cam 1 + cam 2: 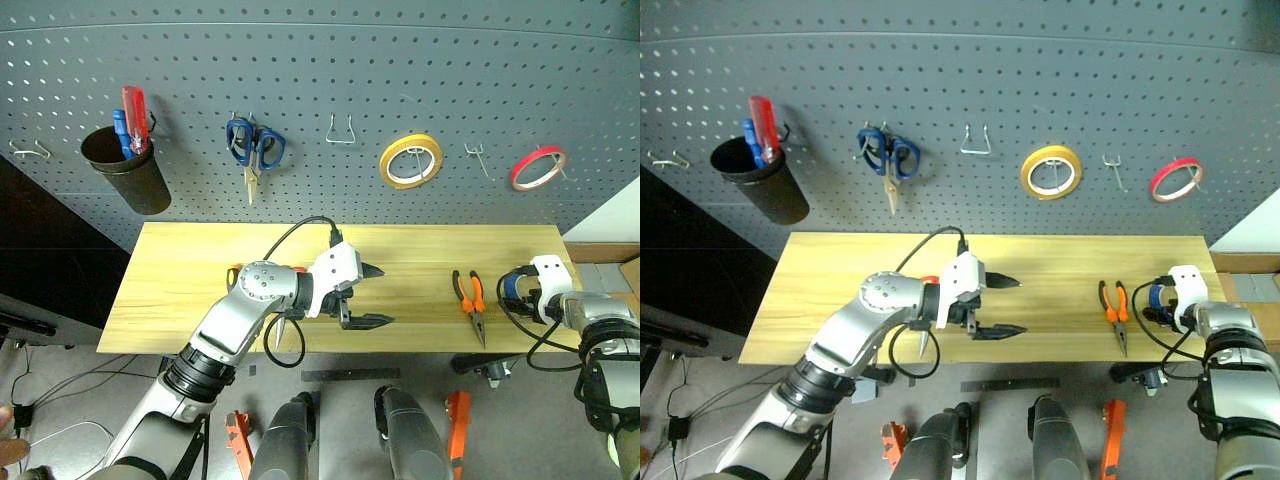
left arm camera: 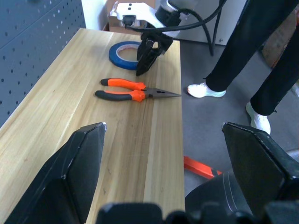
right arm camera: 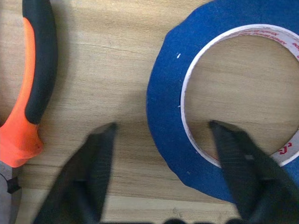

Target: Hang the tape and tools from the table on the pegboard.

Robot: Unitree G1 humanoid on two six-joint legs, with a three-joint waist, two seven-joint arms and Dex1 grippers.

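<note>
The empty wire hook (image 1: pixel 340 130) is wider than the narrow jaws of the pliers (image 1: pixel 471 301), so the pliers will hang with their jaws down and lean to the side when I lower them in.
The blue tape (image 3: pixel 163 116) lies flat near the right end of the table (image 1: pixel 200 250). My right gripper (image 3: pixel 161 126) is open and straddles the ring's band, one finger outside it and one inside. The pliers (image 1: pixel 470 302) with orange-black handles lie just left of the tape, tips toward the front edge. My left gripper (image 1: pixel 383 296) hangs open and empty above the table's middle, pointing toward the right. An orange-red handle bit (image 1: pixel 232 275) and a metal tip (image 1: pixel 283 332) peek from under my left arm; which tool I cannot tell. The pegboard (image 1: pixel 400 60) rises behind the table.
The pegboard holds a black cup (image 1: pixel 130 175) with red and blue screwdrivers, blue-handled scissors (image 1: pixel 255 145), a yellow tape ring (image 1: pixel 410 160) and a red tape ring (image 1: pixel 537 167). Bare hooks (image 1: pixel 340 130) (image 1: pixel 478 155) sit between them. A person's legs (image 2: pixel 243 46) stand beyond the table's right end.
</note>
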